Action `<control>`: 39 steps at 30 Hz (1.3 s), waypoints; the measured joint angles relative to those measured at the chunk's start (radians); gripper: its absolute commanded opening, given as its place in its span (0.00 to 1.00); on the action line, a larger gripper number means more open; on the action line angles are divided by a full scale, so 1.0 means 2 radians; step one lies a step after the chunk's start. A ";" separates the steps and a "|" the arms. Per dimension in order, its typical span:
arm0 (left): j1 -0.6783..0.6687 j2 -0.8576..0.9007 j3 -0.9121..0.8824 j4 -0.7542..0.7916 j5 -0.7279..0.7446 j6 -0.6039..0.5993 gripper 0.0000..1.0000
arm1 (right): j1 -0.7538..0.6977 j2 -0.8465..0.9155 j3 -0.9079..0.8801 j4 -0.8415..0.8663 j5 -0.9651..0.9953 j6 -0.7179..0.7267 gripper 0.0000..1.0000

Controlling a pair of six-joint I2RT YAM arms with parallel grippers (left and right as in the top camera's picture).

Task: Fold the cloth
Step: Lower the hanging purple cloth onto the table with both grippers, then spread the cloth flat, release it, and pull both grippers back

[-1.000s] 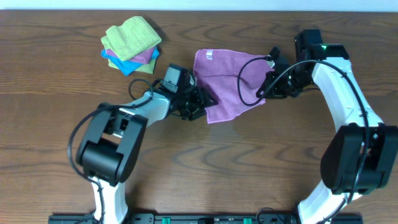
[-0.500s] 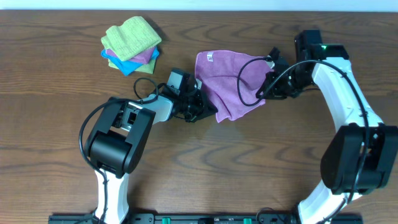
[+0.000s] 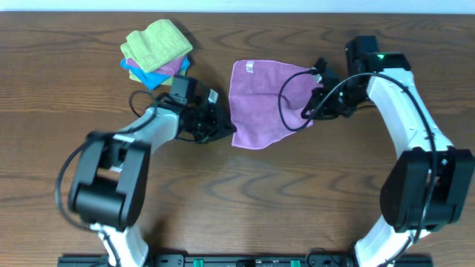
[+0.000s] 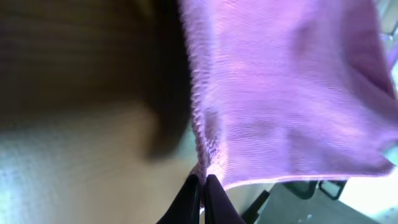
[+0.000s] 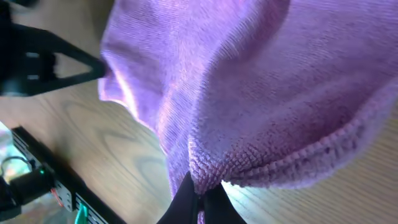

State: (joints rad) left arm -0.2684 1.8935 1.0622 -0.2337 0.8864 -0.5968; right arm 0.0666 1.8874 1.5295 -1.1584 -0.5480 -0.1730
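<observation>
The purple cloth's near edge (image 3: 258,146) droops crookedly between the robot's grippers, so the right gripper should pull the cloth's corner (image 3: 309,123) back toward the robot and lay the cloth flat before folding.
A purple cloth (image 3: 260,100) lies in the middle of the wooden table, a white tag near its far left corner. My left gripper (image 3: 227,130) is shut on the cloth's near left corner, and the left wrist view shows the cloth (image 4: 286,93) hanging from the pinched fingertips of that gripper (image 4: 203,182). My right gripper (image 3: 307,113) is shut on the cloth's right corner. In the right wrist view the bunched hem of the cloth (image 5: 261,81) sits between the closed jaws of the right gripper (image 5: 200,188). The cloth is lifted and draped between the two grippers.
A stack of folded cloths (image 3: 156,50) in green, yellow, pink and blue sits at the back left, close behind my left arm. Black cables loop over the cloth's right side beside my right arm (image 3: 401,96).
My left gripper closed on the cloth's near left corner, then pulled it to the left. The right arm shifted slightly left, still gripping.
</observation>
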 measured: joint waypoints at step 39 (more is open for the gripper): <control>0.001 -0.118 0.000 -0.125 -0.015 0.079 0.06 | 0.050 -0.165 -0.247 0.153 0.120 0.097 0.02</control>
State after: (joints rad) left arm -0.2665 1.6577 1.0622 -0.4835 0.8570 -0.4385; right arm 0.1669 1.5578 1.0359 -0.8528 -0.3080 0.0204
